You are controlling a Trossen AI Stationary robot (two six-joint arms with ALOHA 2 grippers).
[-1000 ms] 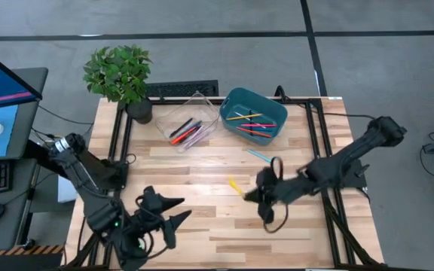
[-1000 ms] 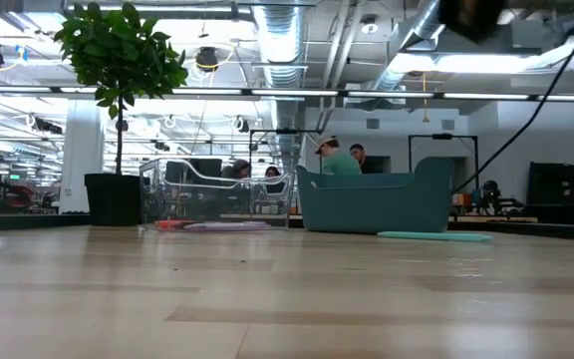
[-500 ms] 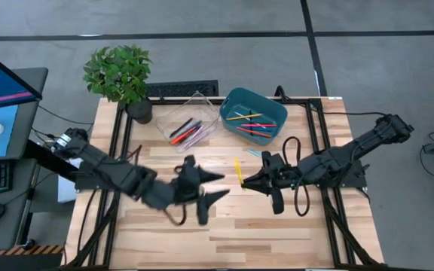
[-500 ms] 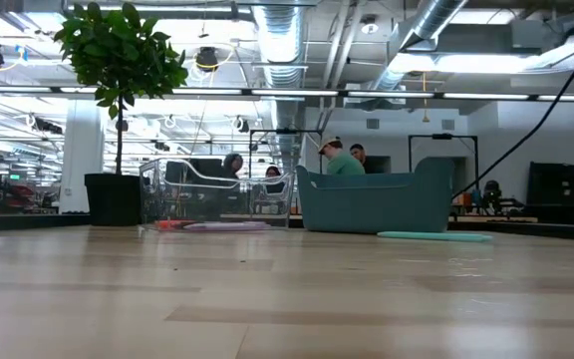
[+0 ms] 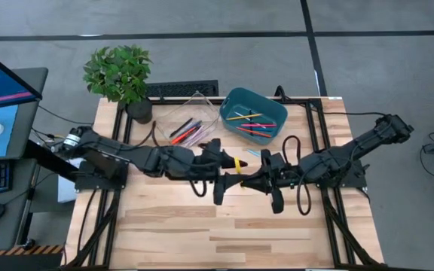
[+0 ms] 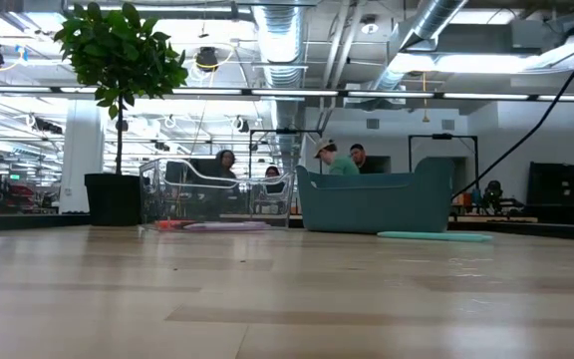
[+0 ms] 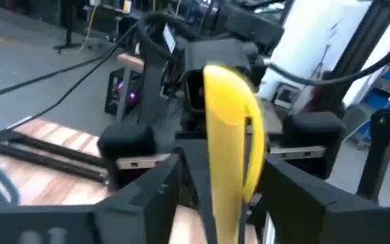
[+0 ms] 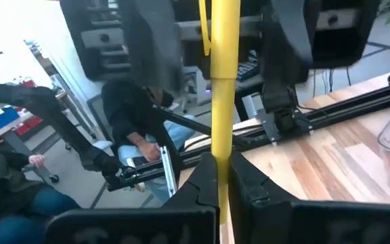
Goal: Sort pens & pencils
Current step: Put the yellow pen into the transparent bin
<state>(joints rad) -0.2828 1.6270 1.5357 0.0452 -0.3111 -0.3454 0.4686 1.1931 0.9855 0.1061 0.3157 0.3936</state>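
Observation:
The clear tray [image 5: 189,123] is on the same side as my left gripper, so next my right gripper passes the yellow pen over and goes for the light teal pen [image 5: 254,153].
The yellow pen [image 5: 237,164] is up in the air over the table's middle, in my right gripper [image 5: 245,181], which is shut on it. My left gripper [image 5: 226,172] reaches in from the left and is open. Its two fingers [image 7: 147,196] stand on either side of the pen [image 7: 227,129] with gaps showing. A light teal pen [image 5: 256,154] lies flat on the table near the teal bin [image 5: 273,109]. The bin holds several pens. The clear tray [image 5: 202,102] holds more. My right gripper [image 8: 221,179] pinches the yellow pen between its two fingers at the pen's lower end [image 8: 221,146]. The fingers come level from the table's right. The pen is lifted clear of the table and stands up out of the fingertips, its free end among the left gripper's fingers.
A potted plant [image 5: 120,75] stands at the far left corner, next to the clear tray. A black keyboard [image 5: 179,89] lies behind the tray. Black rails [image 5: 311,135] run along both table sides. Bare wood lies toward the near edge [image 5: 217,233]. People sit in the room behind the table [image 6: 332,160].
My right gripper has kept the yellow pen up off the table and carried it a little toward the far edge, turning it upright. My left arm has swung from the near left corner across to the table's middle, bringing its open fingers around the pen.

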